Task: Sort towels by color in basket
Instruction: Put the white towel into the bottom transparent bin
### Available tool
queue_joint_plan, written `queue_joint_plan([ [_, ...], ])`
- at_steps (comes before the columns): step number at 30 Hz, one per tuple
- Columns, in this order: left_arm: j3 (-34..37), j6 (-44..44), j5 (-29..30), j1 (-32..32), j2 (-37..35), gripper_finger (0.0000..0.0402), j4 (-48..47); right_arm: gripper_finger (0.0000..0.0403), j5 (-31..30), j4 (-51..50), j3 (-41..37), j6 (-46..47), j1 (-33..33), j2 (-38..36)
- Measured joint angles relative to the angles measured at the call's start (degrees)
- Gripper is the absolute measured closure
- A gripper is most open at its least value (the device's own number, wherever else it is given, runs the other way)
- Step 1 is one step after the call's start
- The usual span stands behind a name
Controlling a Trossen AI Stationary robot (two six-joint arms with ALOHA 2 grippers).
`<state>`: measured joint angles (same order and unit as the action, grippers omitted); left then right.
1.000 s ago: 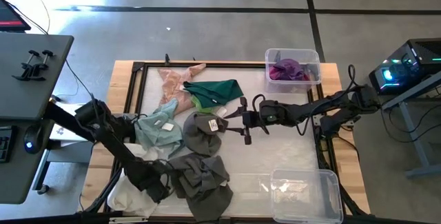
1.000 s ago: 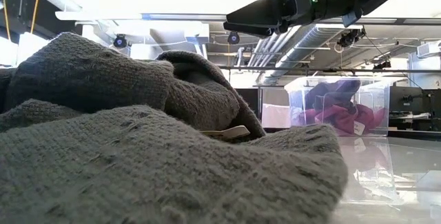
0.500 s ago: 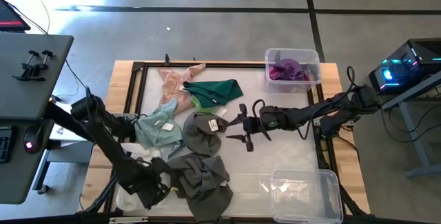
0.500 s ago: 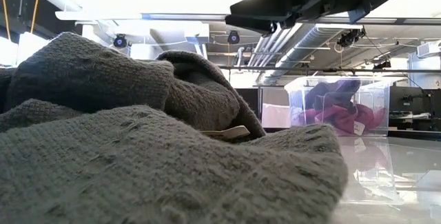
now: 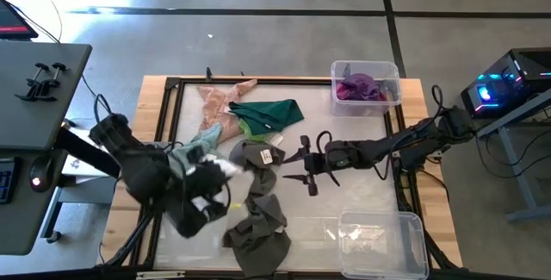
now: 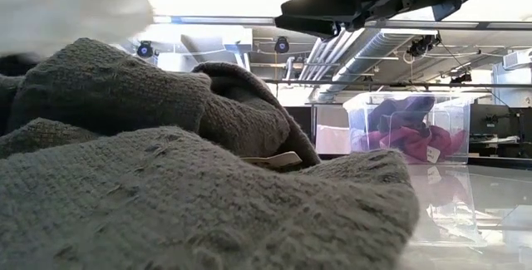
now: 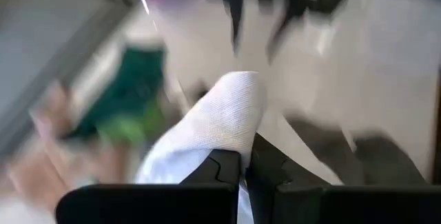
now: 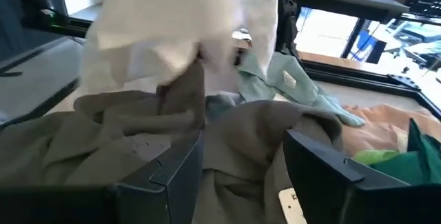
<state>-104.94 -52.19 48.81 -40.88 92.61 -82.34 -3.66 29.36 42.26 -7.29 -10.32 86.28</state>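
Note:
The robot's left gripper is holding the white towel far away from the empty basket (image 5: 382, 244), so the robot's right gripper should grab the hanging towel (image 6: 71, 8) and bring it over.
My left gripper (image 7: 244, 165) is shut on a white towel (image 7: 213, 117) and holds it above the pile at the table's near left (image 5: 225, 170). Dark grey towels (image 5: 258, 220) lie heaped below it. A pale mint towel (image 5: 194, 155), a peach-pink one (image 5: 219, 103), a dark green one (image 5: 274, 110) and a lime one (image 5: 252, 128) lie farther back. My right gripper (image 5: 303, 169) hovers open over the table's middle, right of the pile, holding nothing. A clear basket (image 5: 366, 69) at the far right holds magenta towels (image 5: 357, 87). My left gripper pinches a bunched fold of the white towel (image 7: 231, 148) between its two fingers. The towel is lifted clear of the table; in the right wrist view it hangs slack (image 8: 186, 31) above the grey towels.
A second clear basket (image 5: 383, 244) stands at the near right corner. The table's raised dark frame (image 5: 258, 80) runs round the work surface. Bare tabletop lies between the pile and the two baskets.
My left gripper has taken hold of the white towel at the near left corner and risen with it, going toward the table's middle. The towel has left the table and now hangs over the grey towels.

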Motion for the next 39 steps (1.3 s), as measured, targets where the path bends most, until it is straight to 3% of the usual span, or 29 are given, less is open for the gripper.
queue_joint_plan([
  [4, -5.1, 17.9, 3.6, 4.8, 0.0, 0.0401, 2.2, 0.0206, -2.5, -1.8, 0.0, 1.2, -0.9, 0.0],
  [7, -5.4, 24.5, 7.2, 8.5, 0.0, 0.0401, 3.6, 0.0206, -6.3, -5.9, 0.0, 3.1, -2.4, 0.0],
  [12, 1.6, 20.5, 10.2, 11.3, -0.4, 0.0401, 3.3, 0.0206, -13.6, -15.7, 0.0, 8.9, -5.7, 0.0],
  [18, 21.4, -2.0, 13.0, 9.1, -4.7, 0.0401, 7.6, 0.0206, -16.3, -17.9, 0.0, 10.0, -7.6, 0.0],
  [22, 34.5, -6.5, 6.5, 7.2, -6.7, 0.0401, 19.2, 0.0206, -17.1, -17.3, 0.0, 11.6, -7.1, 0.0],
  [27, 43.3, -1.9, -2.5, 5.7, -7.5, 0.0401, 33.4, 0.0206, -15.7, -16.7, 0.0, 12.9, -4.3, 0.5],
  [35, 45.4, 9.6, -4.9, 6.4, -7.4, 0.0389, 46.9, 0.0206, -8.2, 4.8, 0.3, 6.7, 0.1, 9.9],
  [39, 45.4, 11.8, -5.0, 6.4, -7.4, 0.0359, 47.1, 0.0196, -6.6, 5.9, 5.7, 2.2, 0.6, 15.6],
])
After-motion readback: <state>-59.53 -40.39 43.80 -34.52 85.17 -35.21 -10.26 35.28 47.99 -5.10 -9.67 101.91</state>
